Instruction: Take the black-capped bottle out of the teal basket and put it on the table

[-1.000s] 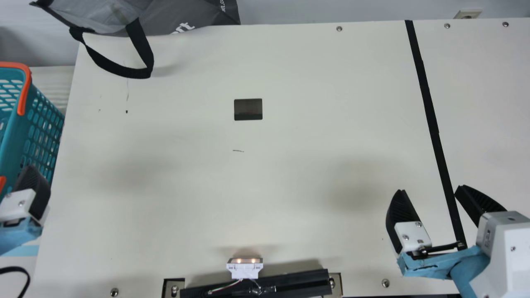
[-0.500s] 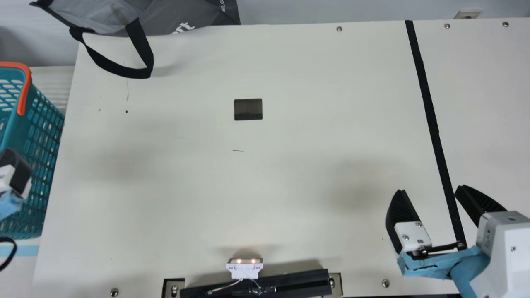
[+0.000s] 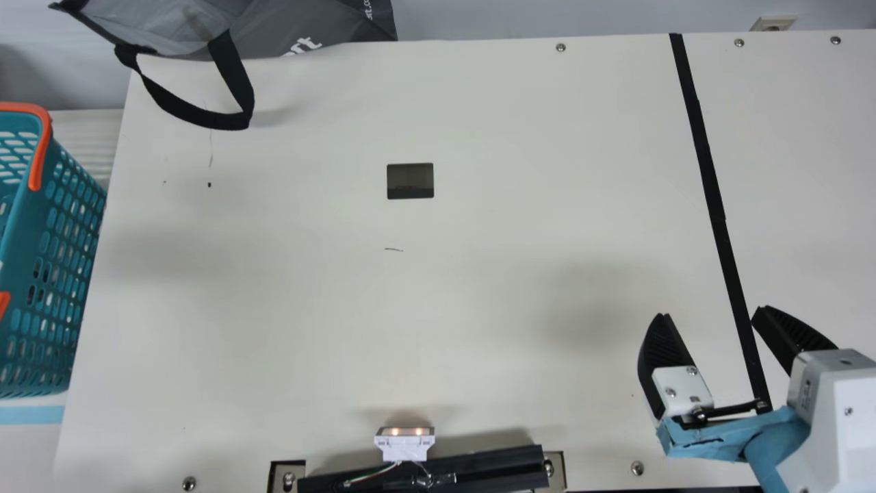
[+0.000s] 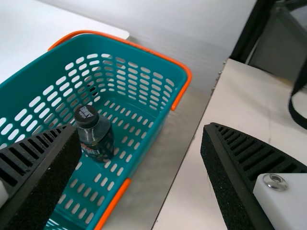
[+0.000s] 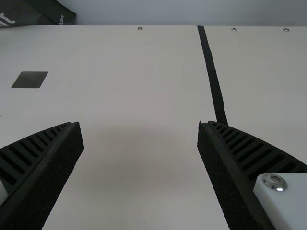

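The cap (image 4: 86,116) sits straight and close on the bottle's neck, so I expect the black-capped bottle (image 4: 98,139) to hang upright under it when I lift by the cap.
At the far left of the main view stands the teal basket (image 3: 65,260), beside the table (image 3: 308,308). In the left wrist view the black-capped bottle (image 4: 98,136) stands upright inside the basket (image 4: 139,165), near one side wall. My left gripper (image 4: 141,127) is open above the basket and the table's edge, its fingers wide apart and not touching the bottle. Over the table's near right part, my right gripper (image 3: 710,313) is open and holds nothing; the right wrist view shows the same gripper (image 5: 141,123) with bare table between its fingers.
A grey bag (image 3: 308,24) with a black strap (image 3: 198,116) lies at the table's back left. Black tape (image 3: 712,185) runs down the right part. A white device (image 3: 404,445) sits at the near edge. Orange handles (image 3: 42,147) hang on the basket.
My left gripper has moved left and away over the basket, out of the main view. The right arm and the basket have kept still.
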You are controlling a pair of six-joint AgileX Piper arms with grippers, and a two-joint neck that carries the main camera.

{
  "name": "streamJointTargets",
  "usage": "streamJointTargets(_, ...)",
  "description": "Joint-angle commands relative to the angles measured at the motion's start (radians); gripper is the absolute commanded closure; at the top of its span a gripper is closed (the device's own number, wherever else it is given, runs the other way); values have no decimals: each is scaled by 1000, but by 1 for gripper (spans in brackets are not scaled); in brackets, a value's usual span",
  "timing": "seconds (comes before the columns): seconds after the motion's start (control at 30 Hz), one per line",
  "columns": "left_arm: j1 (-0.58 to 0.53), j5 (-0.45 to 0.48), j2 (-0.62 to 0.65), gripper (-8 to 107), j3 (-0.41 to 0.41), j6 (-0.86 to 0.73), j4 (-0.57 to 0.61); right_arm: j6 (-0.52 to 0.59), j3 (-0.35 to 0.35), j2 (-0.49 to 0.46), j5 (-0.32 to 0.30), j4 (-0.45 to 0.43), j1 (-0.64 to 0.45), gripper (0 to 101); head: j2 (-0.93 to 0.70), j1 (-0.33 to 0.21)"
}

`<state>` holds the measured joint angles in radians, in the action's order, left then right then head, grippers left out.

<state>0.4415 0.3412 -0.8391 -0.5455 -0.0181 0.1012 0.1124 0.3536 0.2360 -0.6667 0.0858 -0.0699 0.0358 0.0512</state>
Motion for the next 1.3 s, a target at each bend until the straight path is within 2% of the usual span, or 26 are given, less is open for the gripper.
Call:
streamJointTargets(0.0,39,-3,-40,-8,-12,-56,53,0,0,0,0,0,0,10,-8,-4)
streamJointTargets(0.47,206,-18,-226,-8,-73,-385,296,0,0,0,-1,0,0,10,-8,-4)
streamJointTargets(1.27,372,-56,-526,-8,-147,-846,598,0,0,0,-1,0,0,10,-8,-4)
